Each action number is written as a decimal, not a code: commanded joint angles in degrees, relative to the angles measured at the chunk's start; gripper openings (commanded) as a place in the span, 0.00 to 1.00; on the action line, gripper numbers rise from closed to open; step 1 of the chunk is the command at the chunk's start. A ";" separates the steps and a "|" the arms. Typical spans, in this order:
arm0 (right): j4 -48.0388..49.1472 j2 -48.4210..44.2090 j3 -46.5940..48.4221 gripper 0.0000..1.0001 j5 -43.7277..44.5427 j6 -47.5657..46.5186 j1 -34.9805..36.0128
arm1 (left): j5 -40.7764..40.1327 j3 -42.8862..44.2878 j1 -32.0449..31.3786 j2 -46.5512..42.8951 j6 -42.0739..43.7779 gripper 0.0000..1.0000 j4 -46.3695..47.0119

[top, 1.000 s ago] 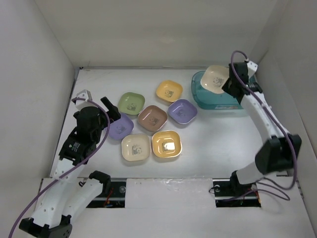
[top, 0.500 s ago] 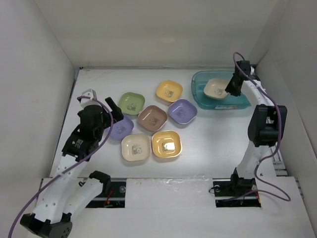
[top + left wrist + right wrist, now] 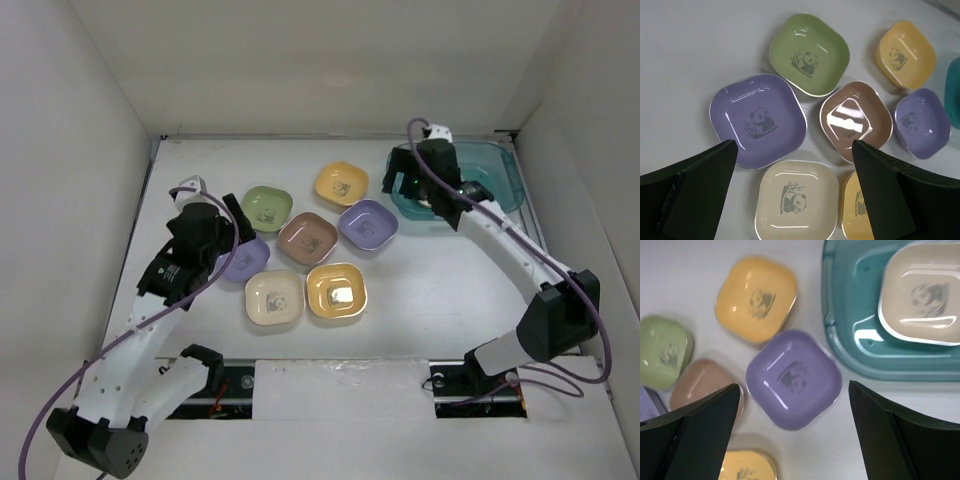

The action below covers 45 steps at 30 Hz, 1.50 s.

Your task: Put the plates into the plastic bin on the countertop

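The purple plate [image 3: 368, 225] and the cream plate [image 3: 926, 296] have matching rounded square shapes. The purple plate should nest over the cream plate and hide it when I lower it into the bin.
The teal plastic bin [image 3: 498, 172] stands at the back right of the white countertop [image 3: 440, 290]. One cream plate [image 3: 922, 295] lies flat inside the bin [image 3: 845, 340]. Several plates lie in a cluster: green [image 3: 265, 207], yellow [image 3: 342, 183], brown-pink [image 3: 307, 236], purple [image 3: 368, 224], a second purple [image 3: 245, 260], cream [image 3: 275, 298] and yellow-orange [image 3: 336, 291]. My right gripper [image 3: 794, 390] is open and empty above the purple plate [image 3: 794, 377], just left of the bin. My left gripper [image 3: 794, 150] is open and empty above the left purple plate [image 3: 757, 120] and the cream one [image 3: 797, 200].
White walls close in the countertop on the left, back and right. The right arm [image 3: 500, 240] stretches across the bin's near left corner. Both arm bases sit at the near edge.
My right gripper lowered the cream plate into the bin and let it go, then swung left to above the purple plate. The left gripper crept slightly toward the plate cluster.
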 commanded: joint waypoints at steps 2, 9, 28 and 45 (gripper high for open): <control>1.67 3.45 -9.39 0.94 3.05 2.35 4.71 | -0.30 1.35 -0.01 3.36 0.45 1.00 0.01; 7.90 8.28 -15.20 0.91 2.00 6.31 8.14 | -0.83 1.35 -0.01 2.83 -0.08 1.00 0.01; 8.70 13.04 -19.25 0.36 5.15 11.66 9.81 | -0.30 1.35 -0.01 1.69 -0.08 1.00 0.01; -5.54 -5.22 -13.99 0.00 18.25 16.17 15.09 | 8.12 2.50 -2.21 -2.52 -9.21 1.00 -7.90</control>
